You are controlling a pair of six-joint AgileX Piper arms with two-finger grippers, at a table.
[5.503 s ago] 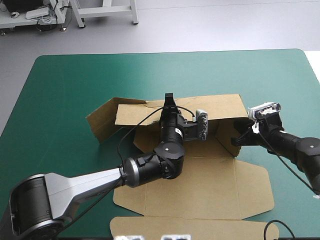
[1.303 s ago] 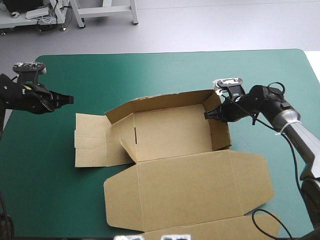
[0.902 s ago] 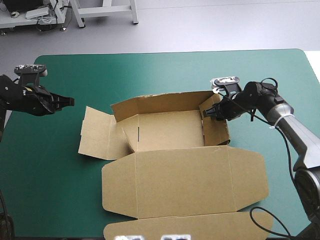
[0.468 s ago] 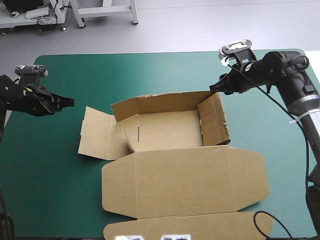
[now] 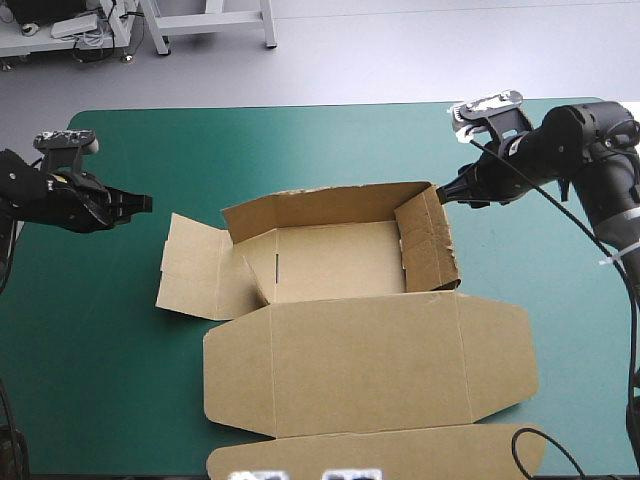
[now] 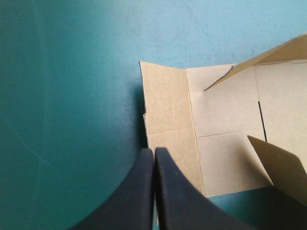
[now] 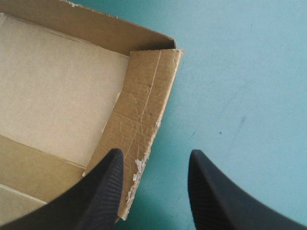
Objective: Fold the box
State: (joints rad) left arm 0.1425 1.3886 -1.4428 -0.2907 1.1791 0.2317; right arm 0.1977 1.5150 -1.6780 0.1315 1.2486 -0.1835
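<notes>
The wide lid (image 5: 367, 366) is joined to the tray along a crease (image 5: 362, 297), so the lid will trail down from that crease when the robot lifts the box by the box's side.
The brown box (image 5: 340, 262) lies mid-table as a half-raised tray. Its far wall and right wall (image 5: 430, 245) stand up, its left side panel (image 5: 195, 268) lies nearly flat, and the wide lid (image 5: 370, 360) stretches flat toward the near edge. My right gripper (image 5: 440, 194) hovers open just off the box's far right corner (image 7: 165, 50), holding nothing, one finger over the right wall (image 7: 139, 115). My left gripper (image 5: 145, 203) is shut and empty, out to the left of the box. In its own view the left gripper (image 6: 154, 152) points at the flat left panel (image 6: 168, 110).
The lid's front flap (image 5: 380, 455) reaches close to the near table edge. Bare teal-green cover (image 5: 300, 140) lies beyond the box and on either side of it.
The box went from a partly folded shape under the arms to a tray with raised walls. Just before, my right gripper let go of the right wall and drew back up and right.
</notes>
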